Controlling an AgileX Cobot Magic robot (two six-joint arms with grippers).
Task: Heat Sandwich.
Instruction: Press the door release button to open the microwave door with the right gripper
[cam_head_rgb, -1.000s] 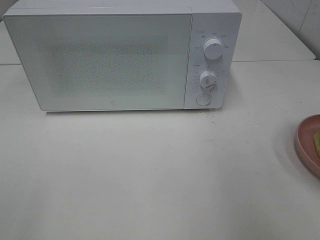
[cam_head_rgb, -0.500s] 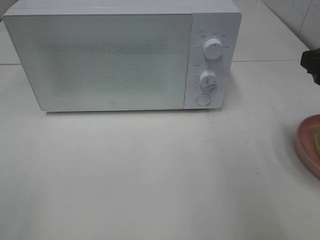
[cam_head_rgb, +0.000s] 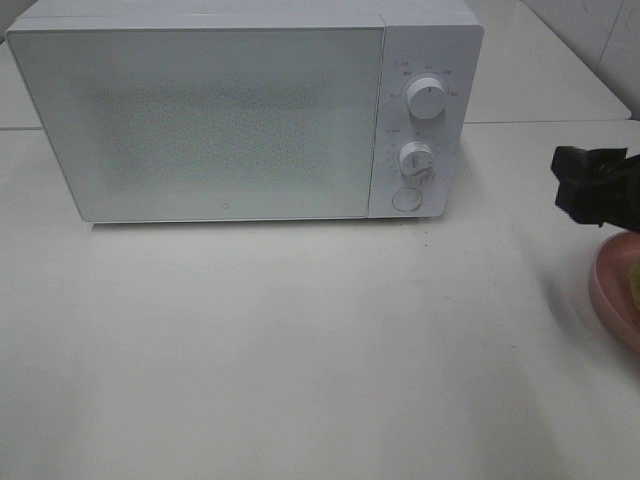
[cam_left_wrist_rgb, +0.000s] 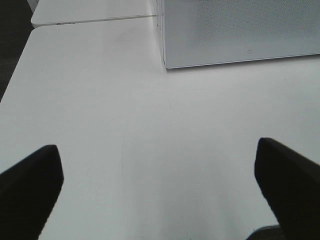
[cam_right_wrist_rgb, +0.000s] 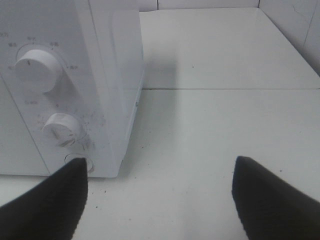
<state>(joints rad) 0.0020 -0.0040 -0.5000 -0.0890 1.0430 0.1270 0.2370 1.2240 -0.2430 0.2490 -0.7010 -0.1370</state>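
My right gripper is on its way to the round button (cam_head_rgb: 407, 199), with the microwave door (cam_head_rgb: 225, 125) shut and the table clear in front of the button. It should go on before it closes its fingers to press the button.
The sandwich (cam_head_rgb: 632, 266) shows only as a yellowish-green sliver on the pink plate (cam_head_rgb: 608, 285), cut off by the right edge of the exterior view. My right gripper (cam_head_rgb: 570, 185) hovers just beyond the plate's far rim and points forward past the microwave's right side. In the right wrist view its fingers (cam_right_wrist_rgb: 50, 205) stand wide apart around bare table, so the right gripper (cam_right_wrist_rgb: 160, 200) is open and empty. The microwave door is shut. My left gripper (cam_left_wrist_rgb: 160, 190) is open and empty over bare table, with the microwave's (cam_left_wrist_rgb: 240, 30) lower left corner ahead; the exterior view does not show it.
The microwave's control panel carries two white knobs (cam_head_rgb: 427, 100) (cam_head_rgb: 415, 158) and a round button (cam_head_rgb: 405, 199); the right wrist view shows them close by (cam_right_wrist_rgb: 37, 70). White table (cam_head_rgb: 300, 350) stretches in front of the microwave. A seam between tabletops runs behind it (cam_right_wrist_rgb: 225, 89).
My right gripper has come in from the right edge of the exterior view, moving left and down until it covers the plate's far rim. Nothing else has moved.
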